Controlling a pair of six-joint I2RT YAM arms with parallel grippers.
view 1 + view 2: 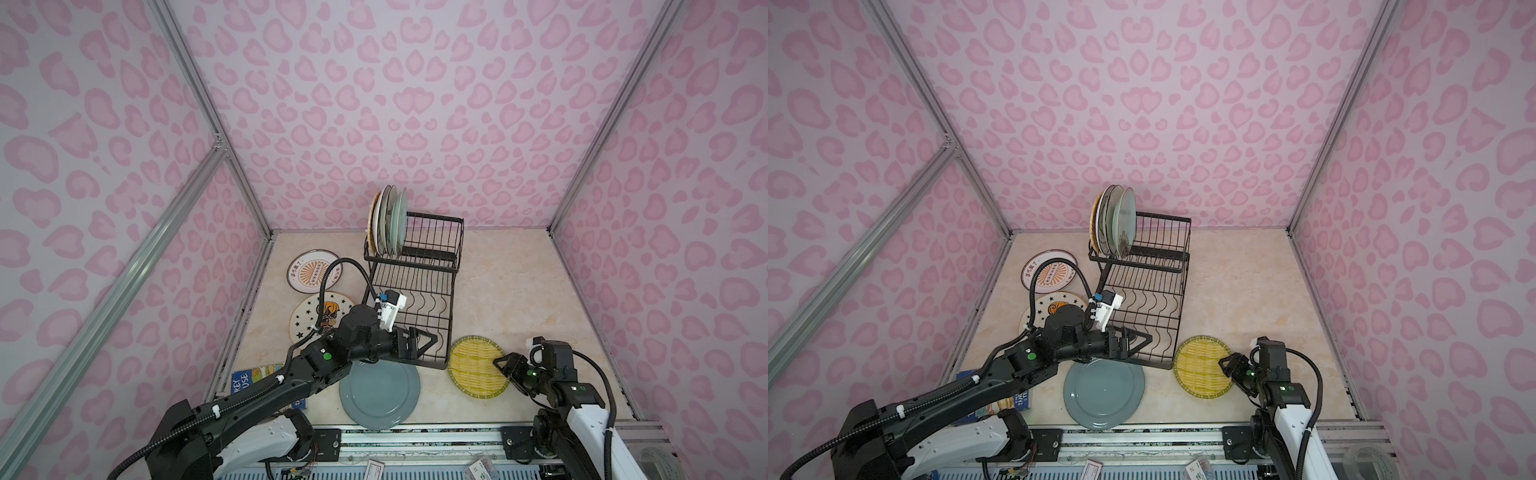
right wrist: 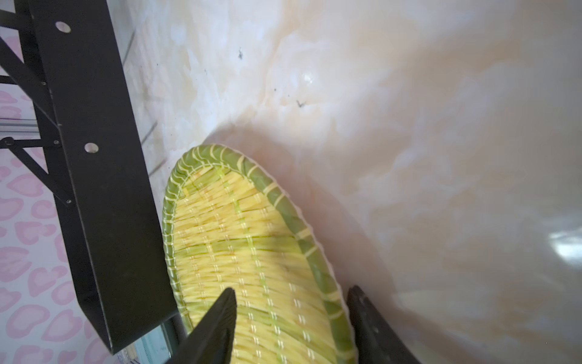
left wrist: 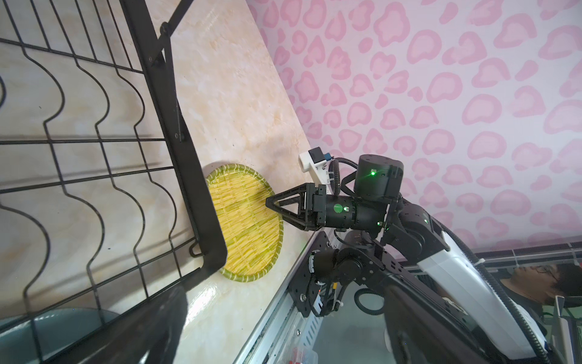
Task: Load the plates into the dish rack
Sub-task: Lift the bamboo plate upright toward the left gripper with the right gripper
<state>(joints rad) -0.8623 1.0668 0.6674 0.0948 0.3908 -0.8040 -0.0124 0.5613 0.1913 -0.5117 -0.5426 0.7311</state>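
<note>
My right gripper is astride one rim of the yellow woven plate (image 1: 507, 379), so my left gripper keeps going toward the free rack-side rim (image 1: 450, 369) and closes there.
The black wire dish rack (image 1: 428, 266) (image 1: 1154, 270) stands mid-table, with several plates (image 1: 390, 220) upright in its raised far tier. Flat on the table lie a sunburst plate (image 1: 307, 270), a star plate (image 1: 305, 318), a teal-grey plate (image 1: 380, 395) (image 1: 1104, 392) and a yellow woven plate (image 1: 473, 368) (image 3: 242, 220). My right gripper (image 1: 503, 365) (image 2: 293, 290) is open, its jaws straddling the woven plate's (image 2: 236, 239) right rim, one finger over the weave and one outside. My left gripper (image 1: 426, 345) (image 1: 1138, 343) is wide open and empty at the rack's near end, above the teal plate's far edge.
A blue-covered book (image 1: 245, 380) lies at the near left, partly under my left arm. Pink patterned walls close in three sides. An aluminium rail (image 1: 415, 432) runs along the front edge. The rack's black side bar (image 2: 94, 157) stands close beside the woven plate.
</note>
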